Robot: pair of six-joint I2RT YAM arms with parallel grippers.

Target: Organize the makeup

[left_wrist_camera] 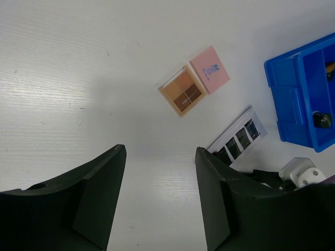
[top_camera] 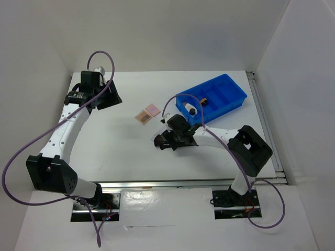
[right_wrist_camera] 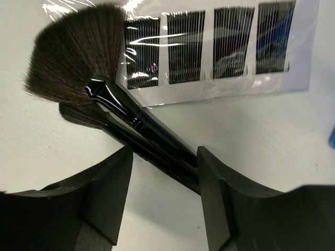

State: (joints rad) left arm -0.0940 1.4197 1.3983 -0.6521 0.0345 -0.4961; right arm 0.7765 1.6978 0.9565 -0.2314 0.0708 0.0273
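Note:
Both brush handles [right_wrist_camera: 166,158] are together between my right gripper's fingers, so I should pick only the upper fan brush [right_wrist_camera: 152,127] and bring it to the blue bin first.
A pink square compact [top_camera: 153,109] and a tan compact with four pans [top_camera: 143,117] lie side by side at mid-table; both also show in the left wrist view, the pink one [left_wrist_camera: 210,69] and the tan one [left_wrist_camera: 182,90]. A white card with four rows of black hairpins lies beyond two crossed black brushes [right_wrist_camera: 137,123]; the upper one has a fan head [right_wrist_camera: 76,57]. My right gripper [right_wrist_camera: 165,172] is open, low over the brush handles, which run across between its fingertips. My left gripper [left_wrist_camera: 159,178] is open and empty, high over the back left [top_camera: 107,95].
The blue divided bin [top_camera: 229,94] stands at the back right, close behind my right gripper [top_camera: 162,139]. It holds a small black-and-white item [top_camera: 192,110] and something orange [top_camera: 205,100]. White walls close the table at the back and both sides.

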